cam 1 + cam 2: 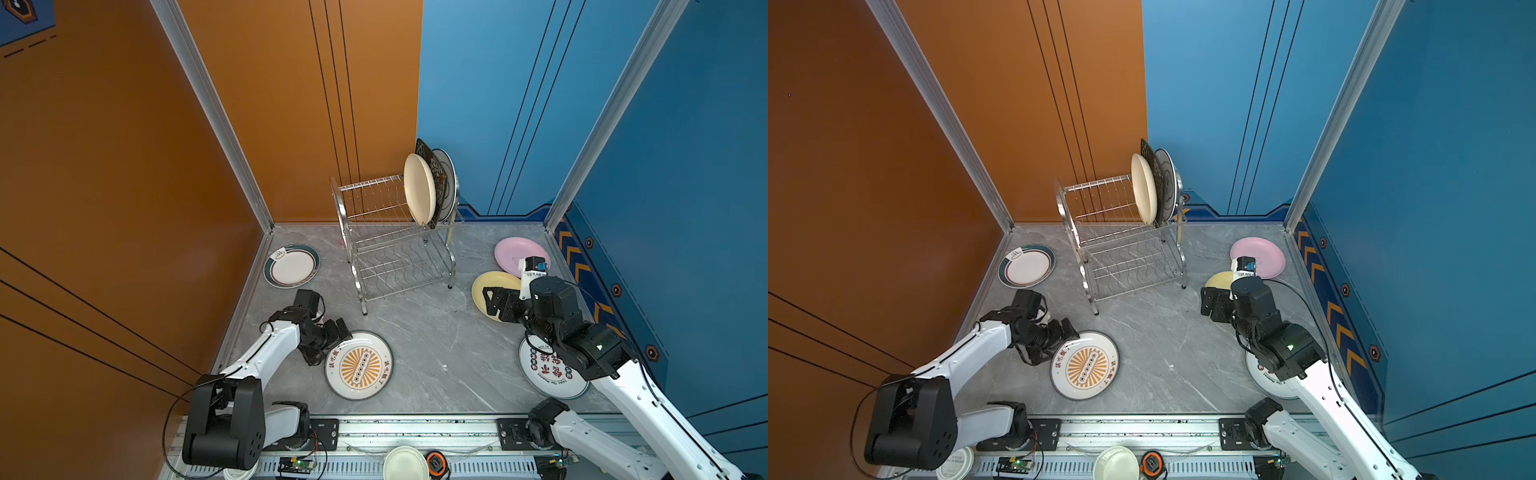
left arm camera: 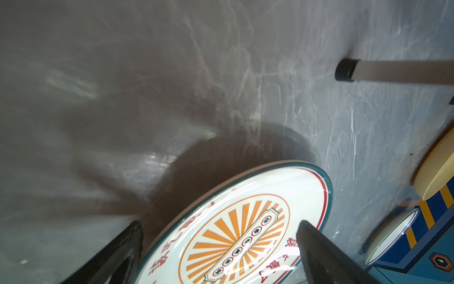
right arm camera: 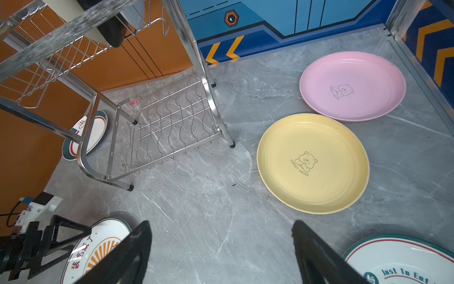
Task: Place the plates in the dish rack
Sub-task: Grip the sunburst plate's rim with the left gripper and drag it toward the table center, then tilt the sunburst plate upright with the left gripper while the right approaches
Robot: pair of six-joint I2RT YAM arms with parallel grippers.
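Note:
The robot's left gripper has its open fingers on both sides of the orange-sunburst plate's rim, so it should keep moving in until the plate's rim is well inside them, and then close.
The dish rack stands at the back with a cream plate, a black square plate and a rimmed white plate upright in its top tier. Flat on the table lie the teal-rimmed plate, the orange-sunburst plate, the pink plate, the yellow plate and the red-lettered plate. My left gripper is open at the sunburst plate's left rim, one finger over its face, one outside. My right gripper hangs open and empty above the table, at the yellow plate's edge.
Grey marble table with an orange wall left and a blue wall right. On the front rail sit a white bowl, an orange-black gadget and a white lid. The right arm covers part of the red-lettered plate. Bare table lies between the rack and the sunburst plate.

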